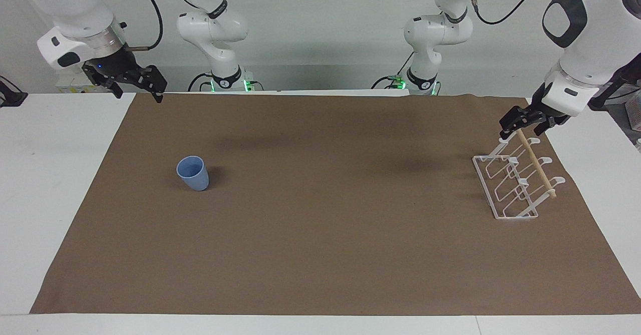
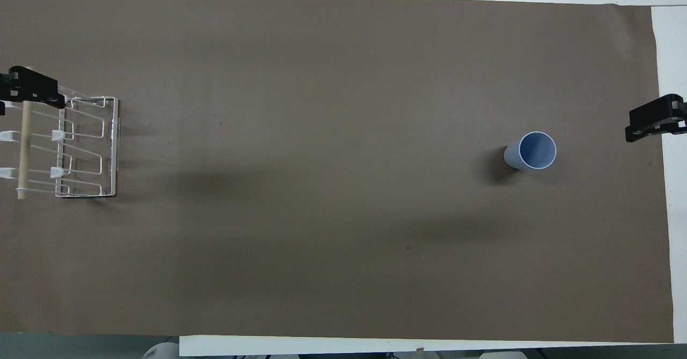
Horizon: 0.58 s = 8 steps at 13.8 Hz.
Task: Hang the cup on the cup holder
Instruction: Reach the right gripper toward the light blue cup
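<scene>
My gripper is going to slide the light blue cup [image 2: 530, 151] over one peg. Capped wire pegs [image 2: 58, 136] slant up from the cup holder, so I expect the cup to hang tilted with its opening down.
The light blue cup [image 1: 193, 173] stands upright, mouth up, on the brown cloth toward the right arm's end of the table; it also shows in the overhead view [image 2: 531, 151]. The white wire cup holder [image 1: 513, 187] with its wooden dowel [image 1: 538, 167] stands at the left arm's end, also in the overhead view [image 2: 80, 147]. My left gripper [image 1: 526, 124] hovers over one end of the dowel, fingers apart, holding nothing; it shows in the overhead view [image 2: 32, 88]. My right gripper [image 1: 137, 87] is open and empty, raised over the cloth's edge at its own end [image 2: 655, 120].
The brown cloth [image 1: 320, 235] covers most of the white table [image 1: 55, 139]. Nothing else stands on it between the cup and the cup holder.
</scene>
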Available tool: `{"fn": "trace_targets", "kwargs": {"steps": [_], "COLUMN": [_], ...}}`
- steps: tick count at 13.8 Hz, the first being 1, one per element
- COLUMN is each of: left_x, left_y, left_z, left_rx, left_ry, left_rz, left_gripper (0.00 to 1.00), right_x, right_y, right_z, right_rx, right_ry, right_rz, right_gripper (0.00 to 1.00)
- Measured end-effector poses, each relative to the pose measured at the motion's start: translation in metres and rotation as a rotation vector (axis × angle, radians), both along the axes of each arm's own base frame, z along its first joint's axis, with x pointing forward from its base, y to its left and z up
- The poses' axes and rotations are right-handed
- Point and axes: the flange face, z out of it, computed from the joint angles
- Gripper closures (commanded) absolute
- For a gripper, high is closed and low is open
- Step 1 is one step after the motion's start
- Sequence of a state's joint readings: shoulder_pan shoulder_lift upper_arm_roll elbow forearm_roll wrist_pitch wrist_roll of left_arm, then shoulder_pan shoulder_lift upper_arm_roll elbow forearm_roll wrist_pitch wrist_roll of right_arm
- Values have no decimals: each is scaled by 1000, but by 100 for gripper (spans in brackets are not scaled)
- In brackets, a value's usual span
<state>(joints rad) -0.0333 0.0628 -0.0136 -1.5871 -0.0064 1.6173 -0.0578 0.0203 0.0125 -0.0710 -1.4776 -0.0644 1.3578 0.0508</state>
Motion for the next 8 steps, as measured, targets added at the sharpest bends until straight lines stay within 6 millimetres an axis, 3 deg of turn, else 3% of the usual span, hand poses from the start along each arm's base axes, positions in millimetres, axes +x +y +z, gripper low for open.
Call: {"fn": "trace_targets", "kwargs": {"steps": [5,7,8], "left_x": [0,0,0], "left_y": [0,0,0], "left_z": [0,0,0], "left_rx": [0,0,0], "left_ry": [0,0,0], "left_rz": [0,0,0], "left_gripper": [0,0,0], "right_x": [0,5,5], "right_y": [-1,-3,-3], "right_z": [-4,-26,-49], "right_rx": [2,7,10], "right_ry": [3,-56,-78], "right_rz": [-2,4,19], "right_gripper": [0,0,0]}}
